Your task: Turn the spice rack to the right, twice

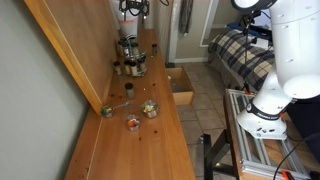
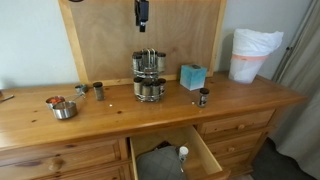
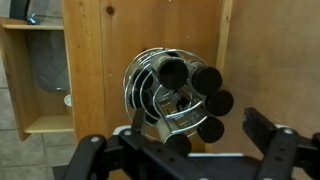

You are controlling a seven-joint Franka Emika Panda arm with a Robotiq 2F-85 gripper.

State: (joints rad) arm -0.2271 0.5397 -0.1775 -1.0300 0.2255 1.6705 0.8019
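My gripper needs to turn, because its fingers spread across toward the back board [image 3: 280, 70]. Its fingers should run along the board before they go down onto the spice rack [image 2: 150, 62].
The spice rack [image 2: 149, 75] is a two-tier round metal carousel ringed with small dark-lidded jars. It stands on the wooden dresser top against the back board, and it shows in both exterior views [image 1: 129, 55]. My gripper [image 2: 142, 12] hangs well above it, apart from it, near the top edge in an exterior view [image 1: 133, 8]. In the wrist view I look straight down on the spice rack [image 3: 176, 95], with its dark lids and wire rings. My gripper [image 3: 175, 138] is open, its fingers [image 3: 268, 135] spread wide with nothing between them.
Loose small jars [image 2: 98, 91] [image 2: 204, 97] stand on either side of the rack. A metal bowl of food [image 2: 62, 108] sits at one end and a teal box [image 2: 193, 76] beside the rack. A drawer [image 2: 170, 155] hangs open below. A white bin [image 2: 250, 55] stands on the dresser's end.
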